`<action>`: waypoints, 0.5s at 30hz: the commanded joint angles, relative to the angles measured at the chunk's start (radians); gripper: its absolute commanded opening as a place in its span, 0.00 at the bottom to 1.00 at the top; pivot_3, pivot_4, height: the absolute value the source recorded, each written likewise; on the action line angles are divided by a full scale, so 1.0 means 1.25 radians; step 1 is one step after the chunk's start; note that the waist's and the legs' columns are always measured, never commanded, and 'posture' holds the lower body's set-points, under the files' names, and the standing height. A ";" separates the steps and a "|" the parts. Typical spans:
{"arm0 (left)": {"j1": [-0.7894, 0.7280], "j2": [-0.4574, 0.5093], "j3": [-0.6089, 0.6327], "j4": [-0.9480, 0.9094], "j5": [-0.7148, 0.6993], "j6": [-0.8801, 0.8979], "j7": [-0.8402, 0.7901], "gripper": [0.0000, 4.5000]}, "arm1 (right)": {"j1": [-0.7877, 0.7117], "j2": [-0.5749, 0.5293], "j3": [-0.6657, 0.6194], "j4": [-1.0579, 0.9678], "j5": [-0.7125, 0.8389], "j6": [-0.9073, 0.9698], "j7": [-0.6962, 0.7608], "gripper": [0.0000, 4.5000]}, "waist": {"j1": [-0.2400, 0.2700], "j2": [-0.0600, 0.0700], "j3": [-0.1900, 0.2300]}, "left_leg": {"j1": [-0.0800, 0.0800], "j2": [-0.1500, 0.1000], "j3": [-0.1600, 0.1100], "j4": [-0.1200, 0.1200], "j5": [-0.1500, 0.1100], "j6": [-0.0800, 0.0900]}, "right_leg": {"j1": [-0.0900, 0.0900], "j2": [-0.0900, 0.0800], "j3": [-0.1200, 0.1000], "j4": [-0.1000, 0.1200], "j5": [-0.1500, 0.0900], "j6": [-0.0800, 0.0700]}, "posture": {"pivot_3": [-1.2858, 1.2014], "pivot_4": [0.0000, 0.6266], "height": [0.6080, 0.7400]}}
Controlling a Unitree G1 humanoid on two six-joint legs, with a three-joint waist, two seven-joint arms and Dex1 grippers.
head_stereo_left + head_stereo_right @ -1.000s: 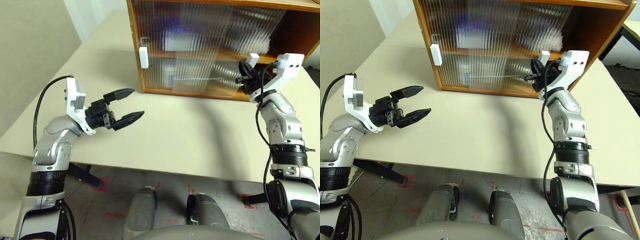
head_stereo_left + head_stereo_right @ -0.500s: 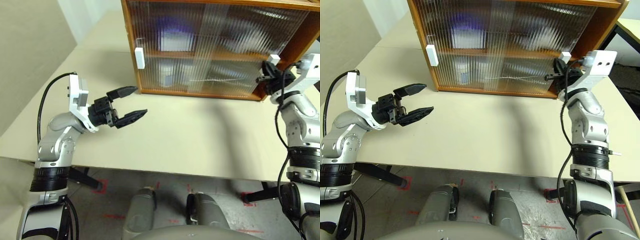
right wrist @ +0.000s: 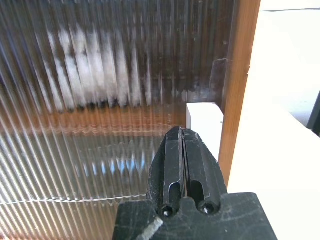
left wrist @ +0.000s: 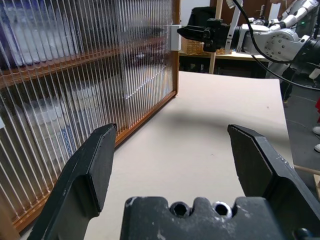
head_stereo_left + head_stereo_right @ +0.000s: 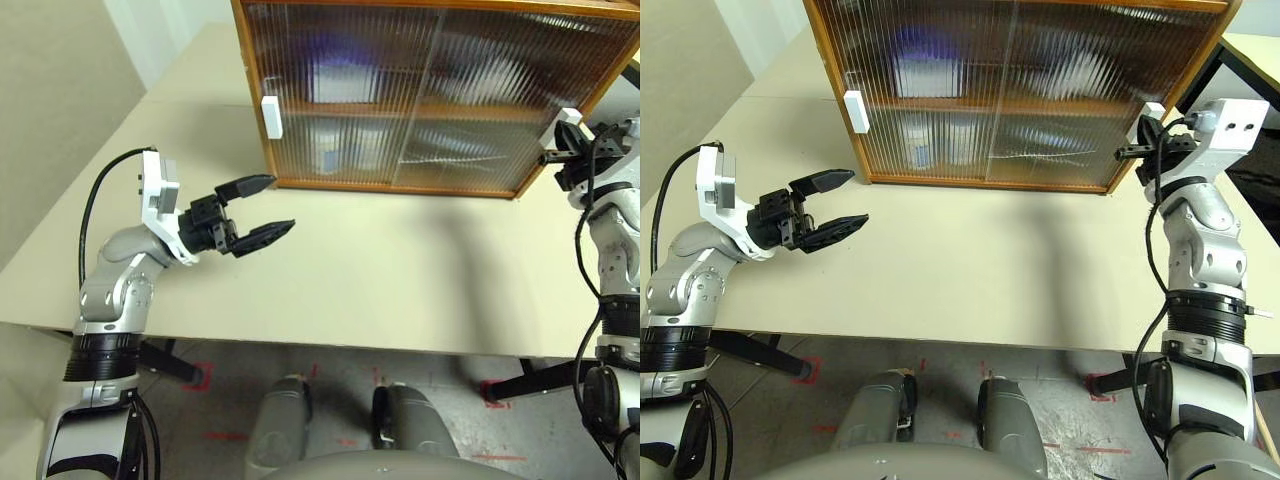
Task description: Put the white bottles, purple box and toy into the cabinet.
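The ribbed door touches the cabinet's wooden side frame (image 5: 1196,63). My right gripper should keep moving back from the white handle (image 5: 1154,109) until its fingers are clear.
The cabinet (image 5: 400,187) stands at the back of the table with both ribbed sliding doors drawn across its front. Behind the doors I make out only blurs: a purple patch (image 5: 345,72) on the upper shelf, a white mass (image 5: 1070,72) beside it and a pale blue-white shape (image 5: 335,160) on the lower shelf. My right gripper (image 5: 1122,153) is shut with nothing in it, its tip close beside the right door's white handle (image 3: 204,122). I cannot tell whether they touch. My left gripper (image 5: 278,204) hovers open and empty over the table, left of the cabinet's front.
The left door's white handle (image 5: 270,117) sits at the cabinet's left edge. The beige table (image 5: 400,280) lies bare in front of the cabinet. Its front edge runs beneath both arms. A dark table edge (image 5: 1200,80) shows at the far right.
My right gripper has swung to the right along the cabinet front, and the right door has slid with it over the open right end. The left arm has stayed put.
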 commanded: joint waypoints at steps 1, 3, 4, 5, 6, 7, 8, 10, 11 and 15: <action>-0.007 -0.001 -0.014 0.000 0.008 -0.005 -0.009 1.00 | 0.000 -0.023 -0.023 0.030 -0.009 -0.006 -0.005 0.01 | 0.001 0.000 0.000 | 0.000 0.000 0.000 0.000 0.000 0.000 | 0.000 0.000 0.000 0.000 0.000 0.000 | 0.57 0.07 1.00; -0.007 0.001 -0.013 0.001 0.008 -0.004 -0.010 1.00 | -0.001 -0.027 -0.022 0.029 -0.009 -0.005 -0.003 0.01 | 0.002 0.000 0.000 | 0.000 0.000 0.000 0.000 0.000 0.000 | 0.000 0.000 0.000 0.000 0.000 0.000 | 0.57 0.07 1.00; -0.006 0.001 -0.013 0.000 0.007 -0.004 -0.011 1.00 | 0.001 -0.028 -0.020 0.023 -0.007 -0.004 0.002 0.01 | 0.002 0.000 0.000 | 0.000 0.000 0.000 0.000 0.000 0.001 | 0.001 -0.001 0.000 0.000 0.000 0.000 | 0.57 0.07 1.00; -0.005 0.002 -0.012 -0.001 0.007 -0.004 -0.010 1.00 | 0.002 -0.028 -0.018 0.018 -0.005 -0.004 0.007 0.01 | 0.002 0.000 0.000 | 0.000 0.000 0.000 0.000 0.000 0.001 | 0.001 -0.001 0.000 0.000 0.000 0.000 | 0.58 0.07 1.00; -0.001 0.003 -0.010 -0.003 0.006 -0.003 -0.010 1.00 | 0.011 -0.026 -0.011 -0.001 0.002 -0.005 0.027 0.01 | 0.002 0.000 0.000 | 0.000 0.000 0.000 0.000 0.001 0.001 | 0.001 -0.002 0.000 0.000 0.000 0.000 | 0.58 0.07 1.00; 0.001 0.004 -0.008 -0.004 0.006 -0.003 -0.010 1.00 | 0.017 -0.024 -0.006 -0.015 0.007 -0.007 0.041 0.01 | 0.001 0.000 0.000 | 0.000 0.000 0.000 0.001 0.001 0.001 | 0.001 -0.002 0.001 0.000 0.000 0.000 | 0.58 0.07 1.00; 0.009 0.008 -0.003 -0.007 0.005 -0.004 -0.009 1.00 | 0.038 -0.020 0.002 -0.047 0.026 -0.013 0.082 0.01 | 0.001 0.000 0.000 | 0.000 0.000 0.000 0.001 0.001 0.001 | 0.001 -0.002 0.001 0.000 0.000 0.000 | 0.58 0.07 1.00; 0.020 0.012 0.005 -0.011 0.004 -0.004 -0.005 1.00 | 0.069 -0.015 0.008 -0.090 0.054 -0.015 0.136 0.01 | 0.000 0.000 0.000 | 0.000 0.000 0.000 0.001 0.001 0.001 | 0.001 -0.001 0.001 0.000 0.000 0.000 | 0.58 0.07 1.00; 0.026 0.016 0.013 -0.012 0.003 -0.004 -0.003 1.00 | 0.092 -0.010 0.007 -0.118 0.078 -0.006 0.166 0.01 | 0.000 0.000 0.000 | 0.000 0.000 -0.001 0.001 0.001 0.001 | 0.001 -0.001 0.001 0.000 0.000 0.000 | 0.58 0.07 1.00; 0.050 0.026 0.063 -0.005 -0.008 -0.012 0.018 1.00 | 0.212 -0.019 -0.017 -0.191 0.171 0.019 0.303 0.16 | 0.001 0.000 0.000 | 0.000 0.001 -0.001 0.000 0.001 0.002 | 0.001 -0.001 0.000 0.000 0.000 0.002 | 0.59 0.08 1.00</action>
